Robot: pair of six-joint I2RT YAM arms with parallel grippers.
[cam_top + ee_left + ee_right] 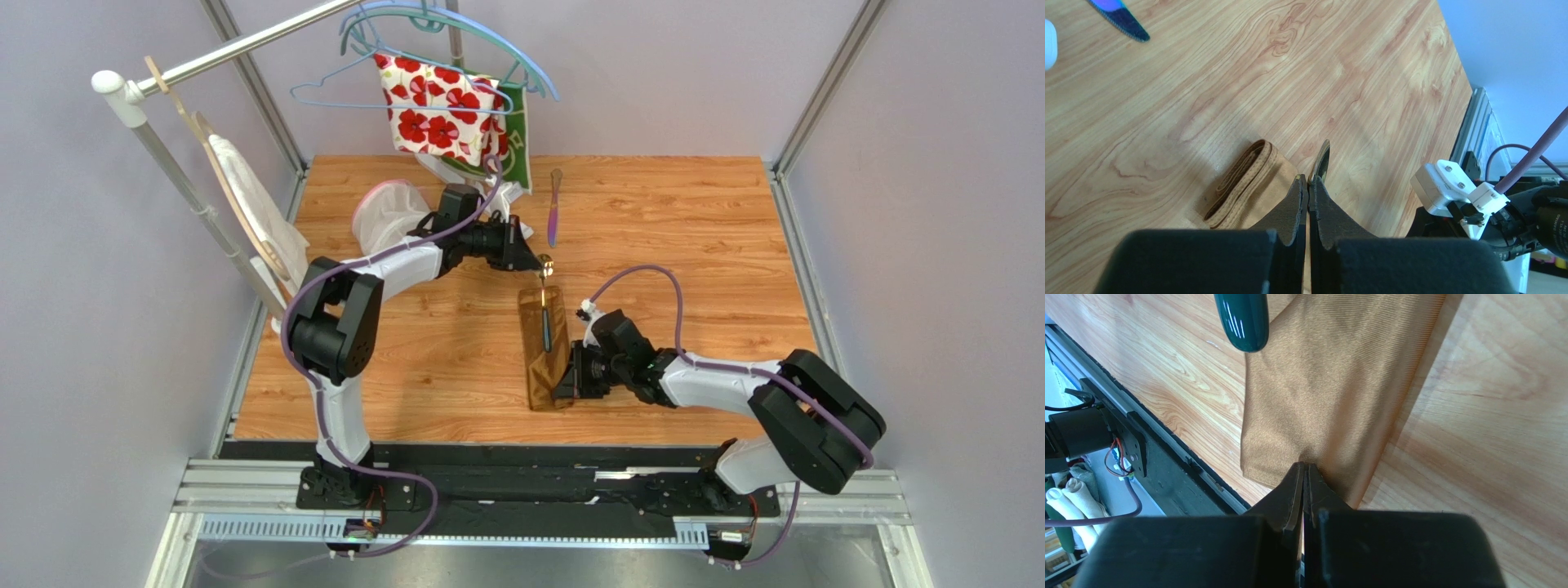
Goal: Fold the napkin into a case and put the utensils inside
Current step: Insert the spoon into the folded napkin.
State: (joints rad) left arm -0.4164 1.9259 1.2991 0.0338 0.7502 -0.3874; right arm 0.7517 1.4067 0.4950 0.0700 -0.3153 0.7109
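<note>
The robot's left gripper should pull the spoon outward before it slides the spoon under, because the spoon's handle tip (1248, 340) is hanging over the slanted edge of the case's top layer (1283, 311).
The golden-brown napkin (547, 355) lies folded into a narrow case in the middle of the table. My left gripper (536, 261) is shut on the spoon (545, 294) at its gold bowl, just beyond the case's far end; the dark handle runs along the case. In the left wrist view the bowl's edge (1322, 162) sticks out past my left gripper (1309, 182), beside the case's layered end (1244, 184). My right gripper (1304, 470) is shut on the napkin (1333, 380) near its near end, puckering the cloth; the spoon's handle tip (1242, 318) hangs above it. The purple-pink knife (555, 206) lies apart, farther back.
A rack at the back left holds hangers (417, 49), a white cloth with red flowers (439, 108) and a green cloth (520, 141). A white mesh bag (386, 211) sits under the left arm. The metal rail (1168, 447) runs along the table's near edge.
</note>
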